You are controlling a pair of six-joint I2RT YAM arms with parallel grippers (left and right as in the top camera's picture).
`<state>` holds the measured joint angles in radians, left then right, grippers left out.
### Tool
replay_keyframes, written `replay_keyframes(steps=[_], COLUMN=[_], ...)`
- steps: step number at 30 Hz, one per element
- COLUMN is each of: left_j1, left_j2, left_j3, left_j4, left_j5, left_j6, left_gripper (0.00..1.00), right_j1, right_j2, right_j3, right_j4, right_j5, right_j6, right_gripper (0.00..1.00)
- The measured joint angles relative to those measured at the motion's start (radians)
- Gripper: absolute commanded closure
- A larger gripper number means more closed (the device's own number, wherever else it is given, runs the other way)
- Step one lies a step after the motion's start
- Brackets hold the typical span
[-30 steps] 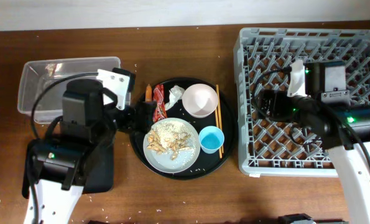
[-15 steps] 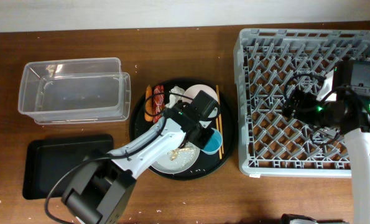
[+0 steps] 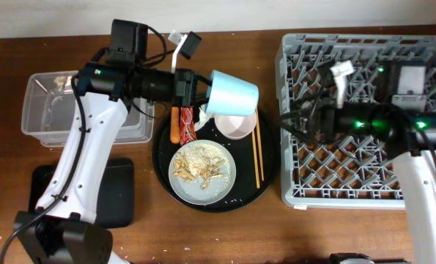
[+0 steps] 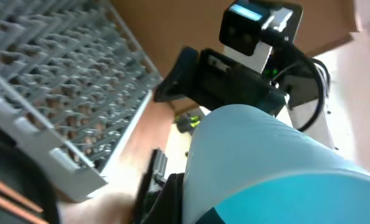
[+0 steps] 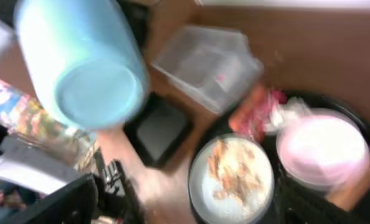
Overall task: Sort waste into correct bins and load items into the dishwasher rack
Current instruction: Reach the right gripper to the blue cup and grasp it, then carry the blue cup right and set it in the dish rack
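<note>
The robot's left gripper is holding the light blue cup (image 3: 234,95) short of the dishwasher rack, so its right gripper should take over the cup and put it down in the rack (image 3: 386,165).
My left gripper (image 3: 201,94) is shut on the light blue cup (image 3: 231,94), held on its side above the back of the round tray. In the left wrist view the cup (image 4: 259,155) fills the lower right of the frame beside one dark finger (image 4: 172,199). Below it sit the white bowl (image 3: 237,126), the plate (image 3: 203,170) with food scraps, the chopsticks (image 3: 256,155), carrot stick (image 3: 175,126), red wrapper (image 3: 187,126) and tissue (image 3: 204,113). My right gripper (image 3: 289,123) hangs open at the left edge of the dishwasher rack (image 3: 364,180), holding nothing.
The clear tub (image 3: 53,110) stands at the back left, with the flat black tray (image 3: 119,194) in front of it. The round black tray (image 3: 270,176) holds the dishes. The blurred right wrist view shows the cup (image 5: 79,68), plate (image 5: 231,177) and bowl (image 5: 321,149).
My left gripper closed on the cup beside the plate and lifted it up and back. My right gripper moved left across the rack toward its left edge.
</note>
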<state>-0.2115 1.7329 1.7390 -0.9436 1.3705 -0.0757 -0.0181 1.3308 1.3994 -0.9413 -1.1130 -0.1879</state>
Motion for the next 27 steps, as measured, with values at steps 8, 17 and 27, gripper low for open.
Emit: replay_keyframes(steps=[8,17,27], left_j1=[-0.011,-0.057,-0.017], left_j2=[0.0,0.0,0.011], left_j3=[0.0,-0.001,-0.002], left_j4=[-0.016,-0.018,-0.012], left_j5=[0.063,0.074,-0.018], left_j6=[0.0,0.001,-0.008], left_gripper=[1.0,1.0,0.01], right_j1=[0.142,0.202,-0.113], right_j2=[0.0,0.0,-0.132], right_j3=[0.0,0.001,0.02], right_j4=[0.265,0.351,-0.026], right_j5=[-0.185,-0.11,0.219], right_j6=[-0.047,0.09,0.14], right_gripper=[0.09,0.5,0.51])
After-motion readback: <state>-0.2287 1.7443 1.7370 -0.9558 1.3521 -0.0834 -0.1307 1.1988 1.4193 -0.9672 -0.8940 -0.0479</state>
